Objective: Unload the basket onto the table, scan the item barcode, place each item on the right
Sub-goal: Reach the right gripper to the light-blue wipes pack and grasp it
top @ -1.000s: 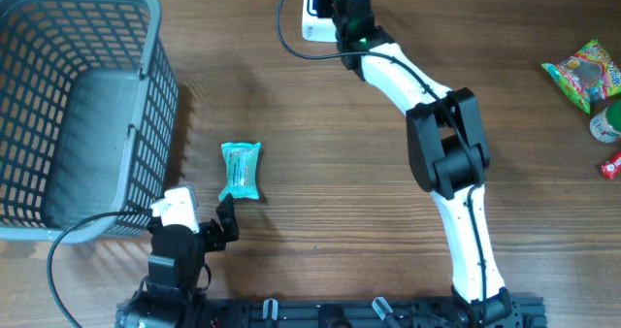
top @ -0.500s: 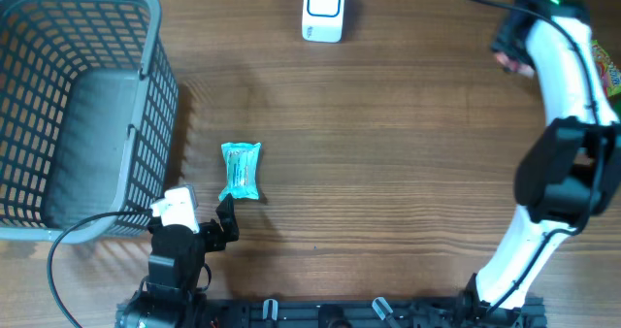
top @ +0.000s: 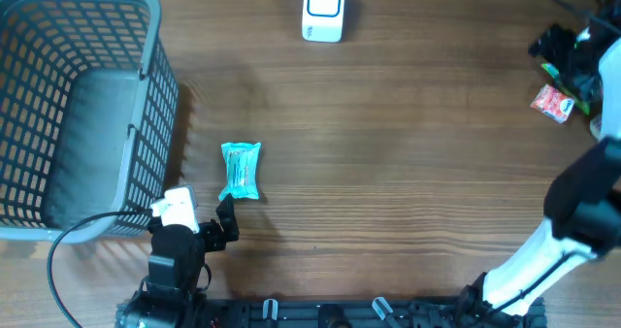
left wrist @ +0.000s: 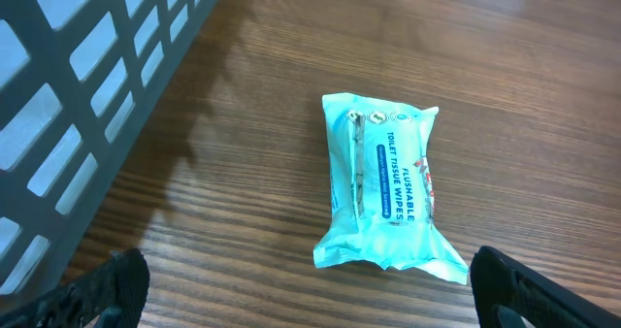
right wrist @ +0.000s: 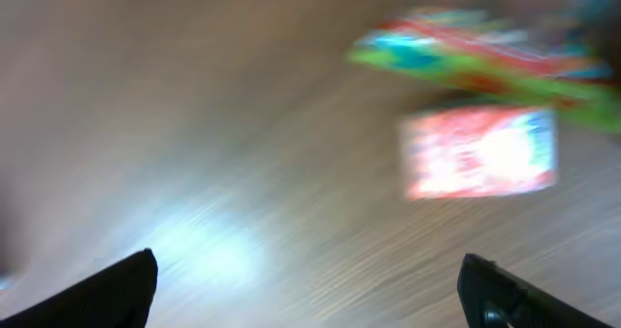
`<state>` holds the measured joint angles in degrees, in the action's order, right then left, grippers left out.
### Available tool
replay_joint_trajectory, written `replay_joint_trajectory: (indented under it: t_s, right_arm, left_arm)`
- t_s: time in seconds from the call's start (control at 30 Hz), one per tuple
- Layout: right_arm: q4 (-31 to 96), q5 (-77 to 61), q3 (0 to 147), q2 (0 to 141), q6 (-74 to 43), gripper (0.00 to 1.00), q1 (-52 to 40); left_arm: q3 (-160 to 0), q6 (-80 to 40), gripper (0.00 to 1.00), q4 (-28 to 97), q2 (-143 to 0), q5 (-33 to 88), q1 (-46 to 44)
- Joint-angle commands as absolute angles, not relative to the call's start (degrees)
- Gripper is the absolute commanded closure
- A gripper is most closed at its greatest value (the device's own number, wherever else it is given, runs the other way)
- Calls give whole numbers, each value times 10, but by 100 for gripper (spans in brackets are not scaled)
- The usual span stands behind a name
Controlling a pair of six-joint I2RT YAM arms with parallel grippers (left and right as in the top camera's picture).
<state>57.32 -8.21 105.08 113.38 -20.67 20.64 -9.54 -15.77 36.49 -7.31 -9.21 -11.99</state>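
The teal pack (top: 242, 170) is clear of the grey basket's side (top: 155, 139), so my right gripper should keep moving across the clear wood until it closes on the pack.
A white barcode scanner (top: 323, 8) stands at the table's far edge. A teal pack of wipes (top: 241, 170) lies flat near the basket and shows in the left wrist view (left wrist: 388, 187) just ahead of my left gripper (left wrist: 310, 304). That gripper (top: 212, 226) is open and holds nothing. My right gripper (top: 558, 49) is at the far right, open and empty. A small red packet (top: 553, 103) lies on the wood just below it. The blurred right wrist view shows my right gripper (right wrist: 310, 299) and the red packet (right wrist: 480, 153) ahead of its fingers.
A grey plastic basket (top: 155, 105) fills the left side, its wall (left wrist: 78, 105) close beside the left gripper. A green snack bag (right wrist: 485, 56) lies beyond the red packet. The right arm covers the table's right edge.
My right arm swung from the scanner to the far right and its jaws opened wide. The red packet now lies on the table. The left arm and wipes stayed put.
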Motion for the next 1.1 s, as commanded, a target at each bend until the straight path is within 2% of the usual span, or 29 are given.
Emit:
replay_joint_trajectory:
  t_s: [0.0, 0.23, 0.33, 0.47, 0.67, 0.8, 0.93, 0.97, 1.0, 1.07]
  right_arm:
    - [628, -223, 1069, 1076, -211, 0, 103]
    - [627, -280, 971, 1092, -212, 0, -159]
    - [539, -334, 919, 1114, -217, 0, -267]
    - [404, -337, 889, 1174, -336, 0, -384]
    - [296, -311, 889, 1223, -425, 0, -463]
    - [316, -218, 889, 1247, -482, 1, -478]
    - [318, -206, 889, 1264, -497, 1, -479]
    - [314, -206, 889, 1272, -498, 3, -480]
    - [311, -206, 889, 1284, -515, 13, -484]
    - [309, -201, 889, 1305, -527, 40, -489]
  left_arm:
    - [-92, -154, 0, 365, -71, -99, -119]
    - [-92, -154, 0, 365, -71, -100, -119]
    - [-92, -154, 0, 365, -71, -100, -119]
    - [-92, -154, 0, 365, -71, -99, -119]
    - [-92, -154, 0, 365, -71, -99, -119]
    - [-92, -154, 0, 365, -71, -100, -119]
    - [-92, -154, 0, 365, -71, -100, -119]
    - [-92, -154, 0, 365, -71, -99, -119]
    - [-92, -154, 0, 365, -71, -100, -119]
    - [-92, -154, 0, 365, -71, -99, -119]
